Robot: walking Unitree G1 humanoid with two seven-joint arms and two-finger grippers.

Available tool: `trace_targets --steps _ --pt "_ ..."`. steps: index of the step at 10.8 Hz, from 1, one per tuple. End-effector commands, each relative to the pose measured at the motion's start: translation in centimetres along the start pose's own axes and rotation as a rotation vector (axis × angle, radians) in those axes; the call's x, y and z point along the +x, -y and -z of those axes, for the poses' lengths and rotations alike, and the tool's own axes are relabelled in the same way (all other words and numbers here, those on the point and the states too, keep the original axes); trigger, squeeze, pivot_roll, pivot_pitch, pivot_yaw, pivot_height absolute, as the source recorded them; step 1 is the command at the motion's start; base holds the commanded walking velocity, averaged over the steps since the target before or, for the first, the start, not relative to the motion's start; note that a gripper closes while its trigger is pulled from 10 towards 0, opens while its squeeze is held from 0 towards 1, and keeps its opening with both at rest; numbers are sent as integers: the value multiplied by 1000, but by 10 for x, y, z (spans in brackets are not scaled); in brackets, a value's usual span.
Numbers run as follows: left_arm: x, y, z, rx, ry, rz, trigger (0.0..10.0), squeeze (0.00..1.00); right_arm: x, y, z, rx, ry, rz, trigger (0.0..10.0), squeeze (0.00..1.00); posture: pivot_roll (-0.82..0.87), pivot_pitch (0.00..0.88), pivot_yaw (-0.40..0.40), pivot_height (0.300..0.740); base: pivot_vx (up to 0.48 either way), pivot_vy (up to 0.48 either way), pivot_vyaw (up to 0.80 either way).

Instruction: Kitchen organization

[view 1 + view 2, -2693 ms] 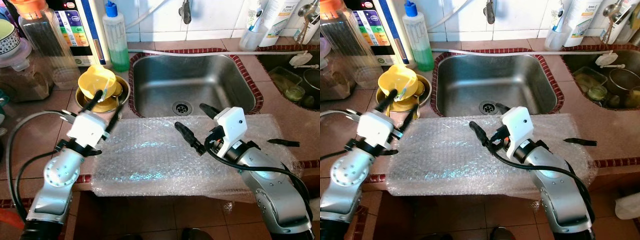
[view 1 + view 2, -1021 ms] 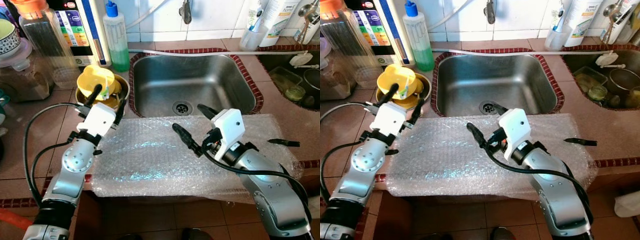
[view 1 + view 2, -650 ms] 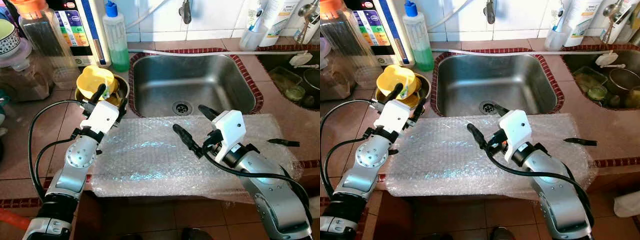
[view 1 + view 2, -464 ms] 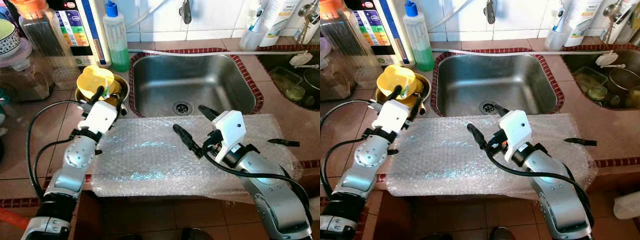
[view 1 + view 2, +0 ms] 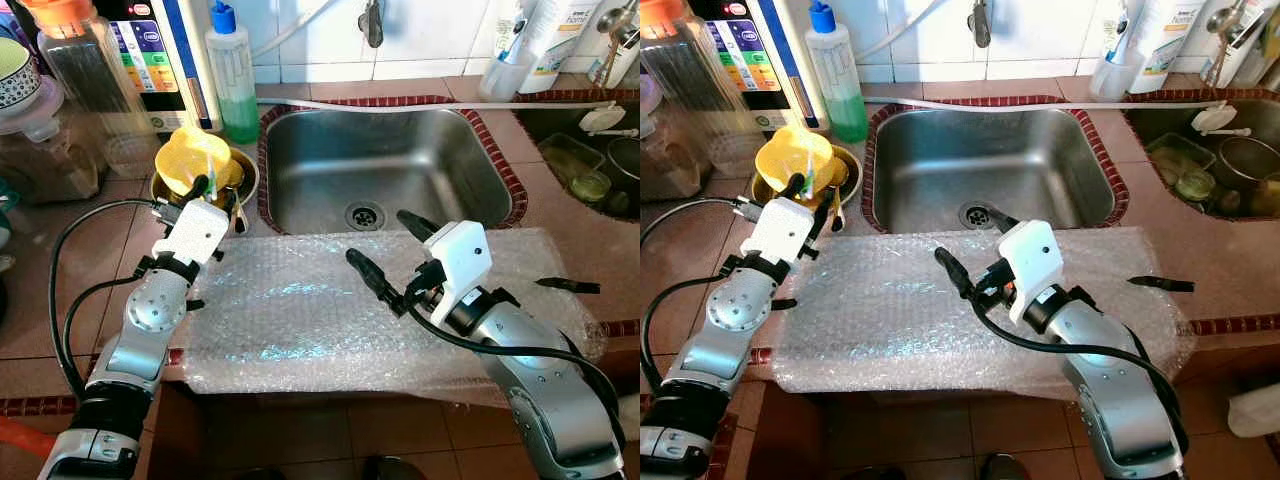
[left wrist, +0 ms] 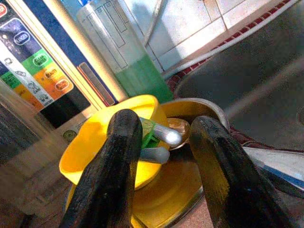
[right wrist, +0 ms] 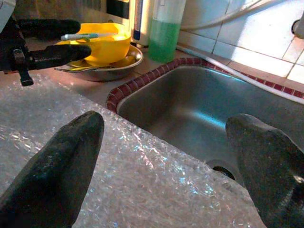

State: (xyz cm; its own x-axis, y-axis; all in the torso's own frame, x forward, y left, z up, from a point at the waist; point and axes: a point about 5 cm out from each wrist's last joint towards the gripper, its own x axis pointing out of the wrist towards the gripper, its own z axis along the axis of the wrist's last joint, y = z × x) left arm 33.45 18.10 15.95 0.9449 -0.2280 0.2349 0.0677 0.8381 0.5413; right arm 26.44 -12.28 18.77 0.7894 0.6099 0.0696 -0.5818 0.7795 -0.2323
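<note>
I expect the two slim plastic handles (image 6: 157, 131) to come out of the yellow bowl together when I lift, because their rounded ends poke out side by side.
A yellow bowl (image 5: 195, 155) sits tilted in a metal bowl (image 5: 246, 178) left of the sink. From it pokes a utensil with a green and silver handle (image 6: 159, 135). My left gripper (image 5: 220, 198) is open at the bowl's near side, its two black fingers (image 6: 121, 156) standing either side of that handle; the handle lies against one finger. My right gripper (image 5: 388, 248) hovers open over the bubble wrap sheet (image 5: 300, 310), nothing between its fingers, pointing toward the sink.
A steel sink (image 5: 390, 165) lies behind the wrap. A green soap bottle (image 5: 232, 80), a water purifier (image 5: 165, 55) and a tall clear jar (image 5: 85, 75) stand behind the bowls. A black piece (image 5: 566, 285) lies on the wrap's right end. A second basin with dishes (image 5: 590, 160) is far right.
My left gripper has shifted only slightly at the yellow bowl, and its fingers now straddle the utensil handle. The right arm has stayed almost still.
</note>
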Motion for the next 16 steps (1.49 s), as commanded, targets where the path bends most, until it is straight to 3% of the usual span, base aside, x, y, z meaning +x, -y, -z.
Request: trace_targets --steps 1,9,12,14,16 --pt "0 -5 2 8 -14 -14 0 0 0 -1 -3 -6 8 -13 10000 0 -213 178 35 740 0 0 0" --pt "-5 -20 -1 46 7 -68 0 0 3 -1 -4 -8 18 -15 10000 0 -206 175 31 740 0 0 0" --pt "-10 -37 -19 129 70 -64 0 0 5 7 -6 -31 23 7 10000 0 -204 173 28 740 0 0 0" --pt "-12 -44 -47 161 157 -16 0 0 10 21 -11 -140 29 4 10000 0 -188 172 19 740 0 0 0" --pt "-12 -31 -71 169 232 130 0 0 14 29 -15 -272 26 -34 10000 0 -173 172 16 740 0 0 0"
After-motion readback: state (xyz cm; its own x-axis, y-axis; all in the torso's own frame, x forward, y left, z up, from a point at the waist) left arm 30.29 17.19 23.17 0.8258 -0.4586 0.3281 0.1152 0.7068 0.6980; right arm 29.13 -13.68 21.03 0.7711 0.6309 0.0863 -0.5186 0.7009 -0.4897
